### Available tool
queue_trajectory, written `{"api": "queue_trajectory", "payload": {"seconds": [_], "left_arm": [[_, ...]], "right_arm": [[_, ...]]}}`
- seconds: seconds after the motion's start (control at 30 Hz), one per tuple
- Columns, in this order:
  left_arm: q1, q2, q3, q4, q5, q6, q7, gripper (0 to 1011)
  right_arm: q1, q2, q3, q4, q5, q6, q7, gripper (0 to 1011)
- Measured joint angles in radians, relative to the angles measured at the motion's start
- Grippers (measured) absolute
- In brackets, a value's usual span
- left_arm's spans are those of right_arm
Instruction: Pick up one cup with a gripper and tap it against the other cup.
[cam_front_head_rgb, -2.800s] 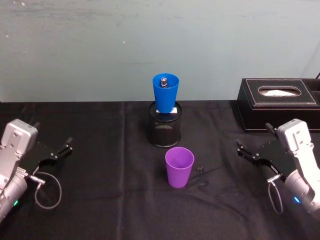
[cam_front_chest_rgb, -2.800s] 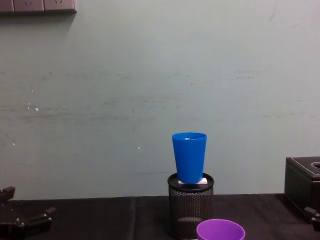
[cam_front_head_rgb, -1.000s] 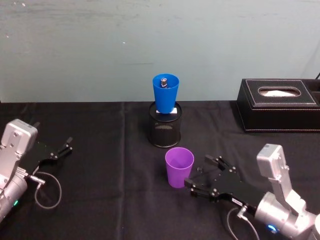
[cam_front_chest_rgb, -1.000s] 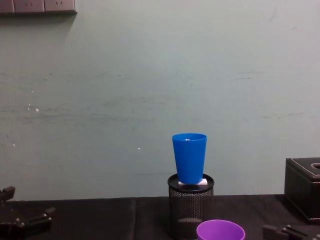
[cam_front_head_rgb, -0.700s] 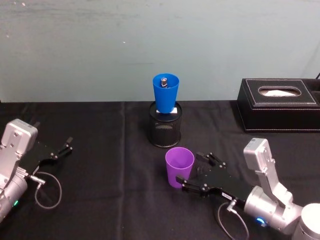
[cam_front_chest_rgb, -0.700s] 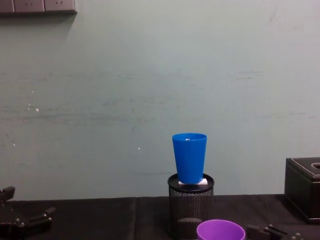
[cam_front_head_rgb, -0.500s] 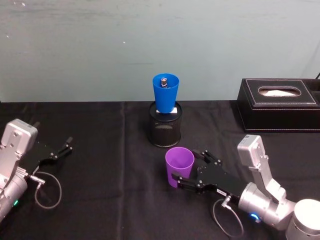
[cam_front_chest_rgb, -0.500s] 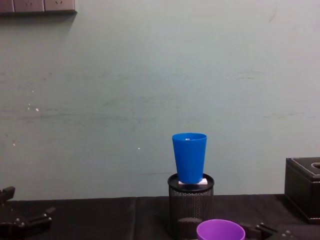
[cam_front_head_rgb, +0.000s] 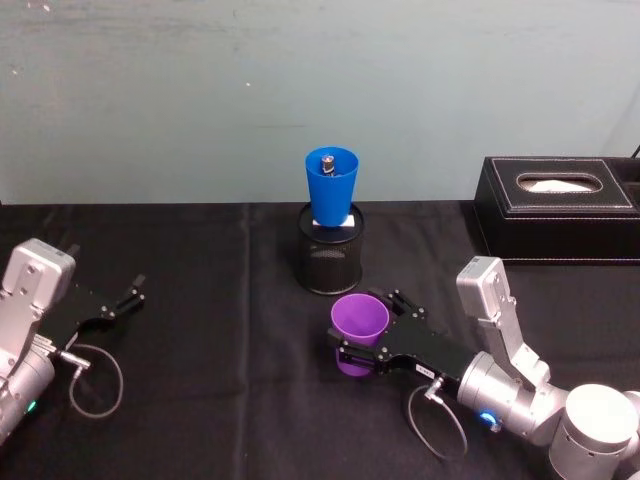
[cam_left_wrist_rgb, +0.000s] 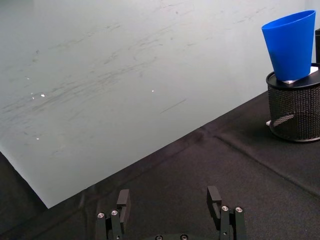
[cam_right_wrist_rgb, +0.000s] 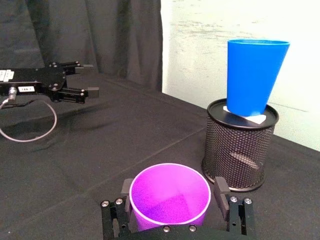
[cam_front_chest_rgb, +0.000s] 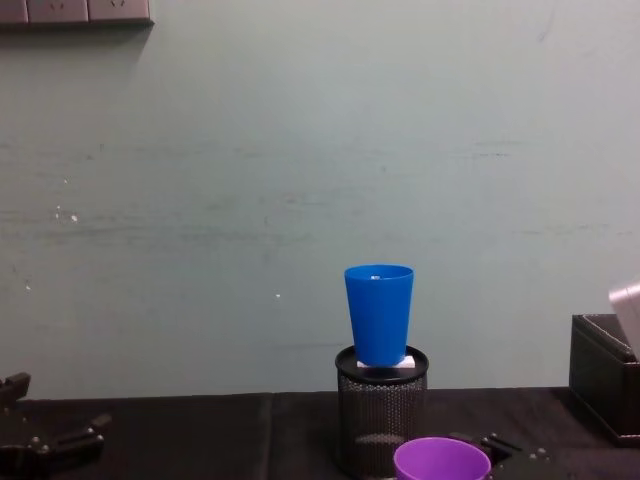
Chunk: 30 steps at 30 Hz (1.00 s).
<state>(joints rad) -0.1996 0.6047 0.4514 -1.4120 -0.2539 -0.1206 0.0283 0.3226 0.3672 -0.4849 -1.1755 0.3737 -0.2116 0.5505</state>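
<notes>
The blue cup (cam_front_chest_rgb: 380, 316) has a white patch (cam_front_chest_rgb: 405, 363) showing under it, so it will rock together with the pen holder and stay on when the robot taps it.
The purple cup (cam_front_head_rgb: 357, 318) stands upright on the black cloth in front of the mesh pen holder (cam_front_head_rgb: 331, 262). My right gripper (cam_front_head_rgb: 369, 326) is open, with one finger on each side of the purple cup (cam_right_wrist_rgb: 170, 196); in the right wrist view the fingers (cam_right_wrist_rgb: 222, 194) sit close beside its rim. The blue cup (cam_front_head_rgb: 331, 186) stands upright on top of the pen holder, a little behind the purple one, and also appears in the chest view (cam_front_chest_rgb: 379, 314). My left gripper (cam_front_head_rgb: 122, 300) rests open at the far left, with nothing between its fingers.
A black tissue box (cam_front_head_rgb: 560, 208) sits at the back right. A loose cable loops (cam_front_head_rgb: 95, 375) on the cloth by the left arm. The pale wall (cam_front_chest_rgb: 300, 180) rises right behind the pen holder (cam_front_chest_rgb: 380, 415).
My right arm has swung in from the right side and slid its open fingers around the purple cup. Both cups and the left arm stayed where they were.
</notes>
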Motion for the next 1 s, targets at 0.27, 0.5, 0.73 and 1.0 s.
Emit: {"api": "queue_trajectory", "payload": {"seconds": [0.27, 0.5, 0.73, 1.0], "left_arm": [[0.000, 0.000, 0.000, 0.000, 0.000, 0.000, 0.000, 1000], [0.000, 0.000, 0.000, 0.000, 0.000, 0.000, 0.000, 1000], [0.000, 0.000, 0.000, 0.000, 0.000, 0.000, 0.000, 1000], [0.000, 0.000, 0.000, 0.000, 0.000, 0.000, 0.000, 1000]], "right_arm": [[-0.002, 0.004, -0.001, -0.004, 0.001, -0.001, 0.000, 954], [-0.004, 0.007, -0.002, -0.007, 0.002, -0.001, -0.001, 803], [-0.005, 0.009, -0.002, -0.011, 0.002, -0.001, -0.002, 755], [-0.021, 0.043, 0.013, -0.162, -0.029, 0.077, -0.010, 733]]}}
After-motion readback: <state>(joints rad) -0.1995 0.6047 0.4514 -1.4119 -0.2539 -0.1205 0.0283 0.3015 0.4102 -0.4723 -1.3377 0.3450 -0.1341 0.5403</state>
